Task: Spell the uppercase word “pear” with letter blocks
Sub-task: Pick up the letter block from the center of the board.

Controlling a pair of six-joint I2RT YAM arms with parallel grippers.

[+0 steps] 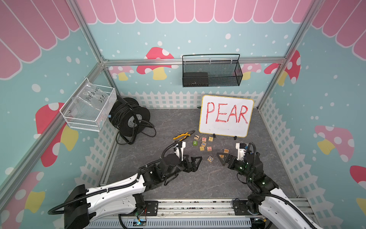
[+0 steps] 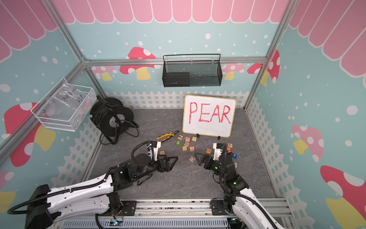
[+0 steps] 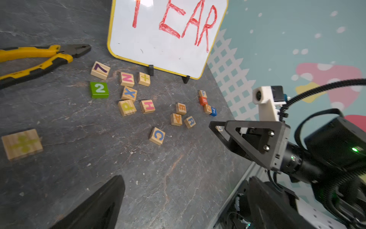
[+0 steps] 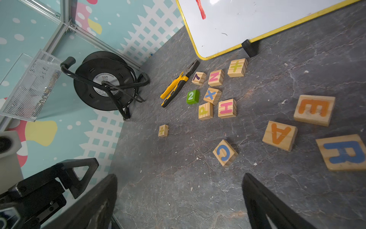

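Note:
My right gripper should back away while my left gripper carries P to the clear floor (image 1: 195, 177), because P sits in the cluster (image 1: 202, 148) on my left gripper's side.
Letter blocks lie flat on the grey floor. The yellow P (image 4: 205, 111) (image 1: 202, 148) sits in the left cluster beside a pink H. The orange E (image 4: 314, 109) (image 1: 226, 151), orange A (image 4: 279, 135) and blue R (image 4: 344, 151) lie close together to the right; in both top views the right arm hides R. My right gripper (image 4: 180, 188) (image 1: 220, 159) is open and empty, hovering just in front of A and R. My left gripper (image 1: 198, 163) (image 2: 173, 162) is open and empty too, facing it across a bare patch, with a blue C block (image 1: 210, 158) between them.
A white board (image 1: 225, 116) with red PEAR stands behind the blocks. Yellow pliers (image 1: 184, 135), a green 2 (image 4: 192, 96), and 7, N, X and + blocks lie near P. More blocks (image 2: 229, 148) sit behind the right wrist. A cable reel (image 1: 128, 117) stands far left.

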